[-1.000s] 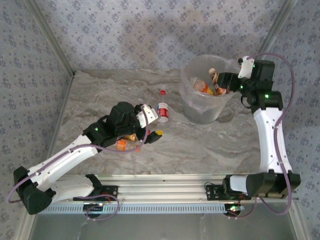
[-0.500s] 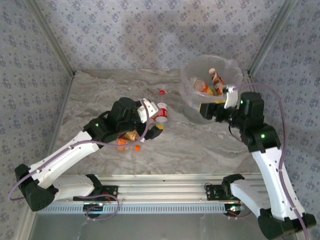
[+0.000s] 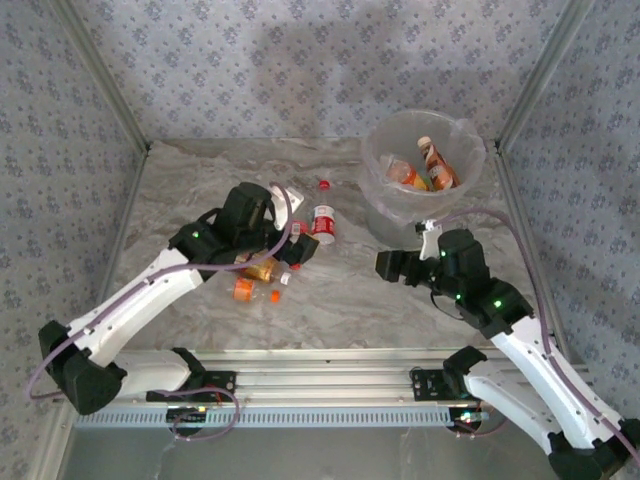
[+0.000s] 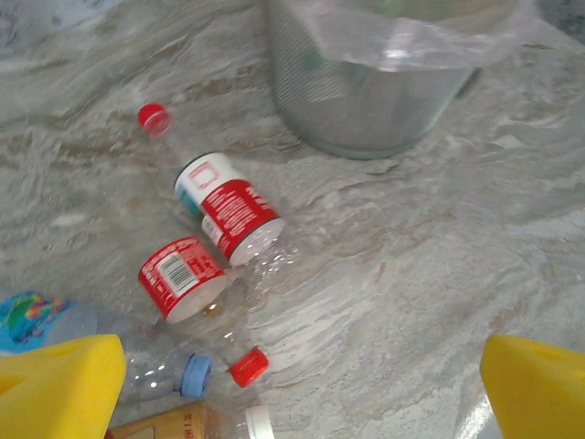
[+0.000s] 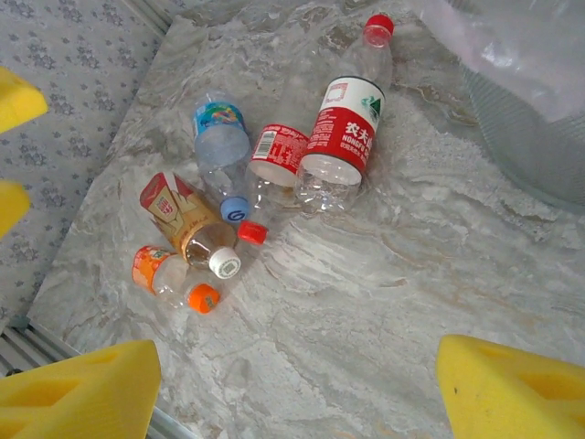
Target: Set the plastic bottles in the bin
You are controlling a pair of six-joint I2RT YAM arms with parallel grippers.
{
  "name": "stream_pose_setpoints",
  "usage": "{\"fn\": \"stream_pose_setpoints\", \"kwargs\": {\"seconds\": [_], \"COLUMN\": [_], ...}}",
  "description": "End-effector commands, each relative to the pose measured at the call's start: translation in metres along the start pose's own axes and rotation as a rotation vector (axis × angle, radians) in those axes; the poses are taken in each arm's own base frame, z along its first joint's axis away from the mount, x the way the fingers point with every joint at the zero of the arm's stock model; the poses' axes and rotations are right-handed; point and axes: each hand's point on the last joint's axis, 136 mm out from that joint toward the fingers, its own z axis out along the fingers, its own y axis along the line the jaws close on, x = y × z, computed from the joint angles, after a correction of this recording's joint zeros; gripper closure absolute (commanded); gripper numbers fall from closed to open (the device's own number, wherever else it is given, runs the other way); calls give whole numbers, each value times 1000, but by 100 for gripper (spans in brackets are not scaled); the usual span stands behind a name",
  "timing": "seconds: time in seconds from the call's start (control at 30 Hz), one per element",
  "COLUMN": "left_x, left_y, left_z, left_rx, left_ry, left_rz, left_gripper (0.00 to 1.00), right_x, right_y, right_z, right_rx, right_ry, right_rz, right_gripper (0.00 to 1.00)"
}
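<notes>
The bin (image 3: 415, 185) is by my right gripper and the red-labelled bottle lies by my left gripper, so next my left gripper picks up the bottle (image 4: 183, 279) and passes it over.
Several plastic bottles lie in a cluster left of centre. Among them are a red-and-white-labelled one (image 5: 347, 128) (image 4: 228, 201) (image 3: 323, 220), a red-labelled one (image 5: 279, 151) (image 4: 183, 277), a blue-labelled one (image 5: 219, 128), a brown-labelled one (image 5: 187, 224) and an orange one (image 5: 164, 274) (image 3: 245, 290). My left gripper (image 3: 293, 225) (image 4: 297, 393) hangs open just above the cluster, holding nothing. The right gripper (image 3: 388, 265) (image 5: 297, 393) is open and empty over bare table, right of the bottles. The bin (image 3: 400, 225) (image 4: 375, 101) (image 5: 530, 110) stands at the back right with two bottles (image 3: 408, 175) inside.
The bin's clear bag liner (image 5: 512, 46) hangs over its rim. Patterned walls close the table in on the left, back and right. A metal rail (image 3: 330, 385) runs along the near edge. Bare marble-look tabletop (image 3: 350, 300) lies between the cluster and the right gripper.
The right arm has come away from the bin, swinging down and left to low over the table, jaws widening. The left gripper has shifted slightly back over the bottles.
</notes>
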Motion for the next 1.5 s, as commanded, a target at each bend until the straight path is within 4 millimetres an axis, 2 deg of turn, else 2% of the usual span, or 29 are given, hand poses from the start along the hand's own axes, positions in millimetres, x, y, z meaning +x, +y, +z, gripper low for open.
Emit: {"fn": "stream_pose_setpoints", "kwargs": {"seconds": [0.0, 0.2, 0.4, 0.67, 0.8, 1.0, 1.37, 1.47], "left_x": [6, 24, 34, 72, 82, 95, 108, 108], "left_y": [4, 38, 69, 108, 109, 107, 100, 98], "left_z": [8, 44, 90, 146, 163, 177, 189, 191], "left_rx": [3, -92, -179, -257, -240, -225, -182, -165], "left_ry": [62, 221, 317, 460, 497, 546, 585, 584], "left_rz": [-110, -309, -387, -489, -499, -512, -547, -549], "left_gripper": [0, 0, 1, 16, 19, 22, 25, 29], "right_x": [-9, -3, 3, 6, 8, 10, 14, 14], "right_y": [5, 14, 18, 20, 19, 18, 14, 13], "right_z": [10, 21, 26, 23, 24, 24, 25, 25], "right_rx": [2, 25, 26, 42, 42, 47, 61, 60], "right_ry": [-65, -28, 14, 34, 42, 42, 44, 45], "right_rz": [25, -41, -66, -105, -109, -111, -107, -104], "right_gripper": [19, 19, 18, 17, 17, 17, 17, 17]}}
